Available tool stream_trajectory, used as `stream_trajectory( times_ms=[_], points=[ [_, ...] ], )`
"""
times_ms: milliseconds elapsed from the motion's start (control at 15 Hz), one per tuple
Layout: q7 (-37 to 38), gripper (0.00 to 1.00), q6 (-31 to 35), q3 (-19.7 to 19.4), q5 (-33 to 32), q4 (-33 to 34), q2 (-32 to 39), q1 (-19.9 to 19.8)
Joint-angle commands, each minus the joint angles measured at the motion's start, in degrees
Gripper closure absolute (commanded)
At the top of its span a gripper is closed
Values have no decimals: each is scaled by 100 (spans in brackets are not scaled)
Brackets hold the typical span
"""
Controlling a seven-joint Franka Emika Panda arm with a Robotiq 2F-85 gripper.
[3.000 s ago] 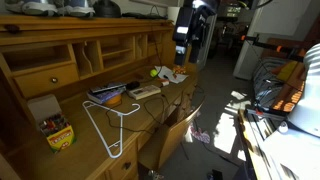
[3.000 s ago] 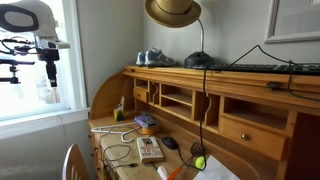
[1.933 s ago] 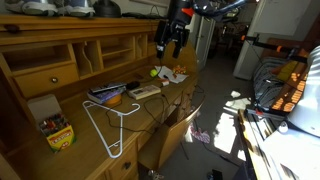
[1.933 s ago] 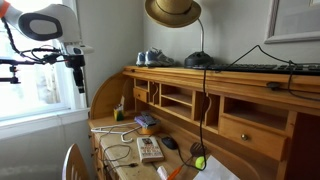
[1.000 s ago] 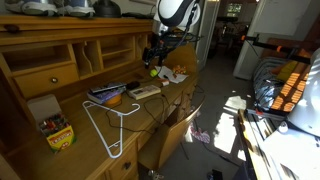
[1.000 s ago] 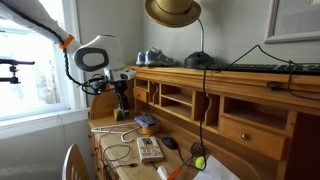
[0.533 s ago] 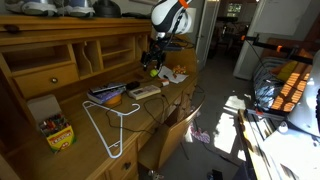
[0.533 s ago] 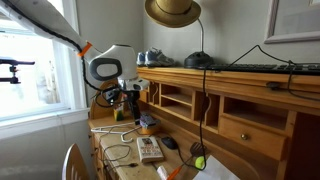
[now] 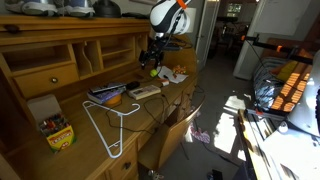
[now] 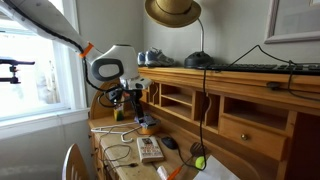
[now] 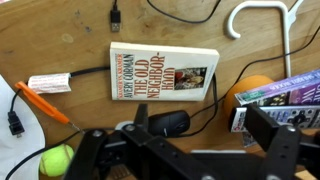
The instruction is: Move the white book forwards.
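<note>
The white book (image 11: 165,73) is lying flat with a long side (image 11: 150,98) toward my gripper, so it will turn crooked when I push near one of the book's corners.
The white book (image 11: 165,73) lies flat on the wooden desk, with red print on its cream cover. It also shows in both exterior views (image 9: 145,90) (image 10: 150,149). In the wrist view my gripper (image 11: 200,120) is open and empty, and its two dark fingers (image 11: 264,128) come in from the bottom edge. It hangs above the desk and touches nothing. The book lies just beyond the fingertips, with a black mouse (image 11: 168,125) between them. In the exterior views the gripper (image 9: 155,58) (image 10: 130,97) hovers over the desk near the cubbies.
A white plastic hanger (image 9: 110,125) (image 11: 262,15), a purple book and a remote (image 11: 285,90) on an orange object (image 11: 252,90), a tennis ball (image 11: 57,160) (image 9: 154,72), an orange-handled spatula (image 11: 40,100) and cables lie around the book. A crayon box (image 9: 55,130) stands nearer. Desk cubbies (image 9: 110,55) rise behind.
The arm has swung down from high beside the desk to just above it. In the last half second it has hardly moved. The book has not moved.
</note>
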Motion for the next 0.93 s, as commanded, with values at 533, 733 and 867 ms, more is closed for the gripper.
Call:
stream_trajectory(
  times_ms=[533, 733, 867],
  points=[
    [713, 87, 1060, -246, 24, 1804, 2196, -331],
    [1009, 100, 1225, -290, 45, 2236, 2655, -346],
    [1200, 100, 1237, -355, 13, 2502, 2917, -314]
  ],
)
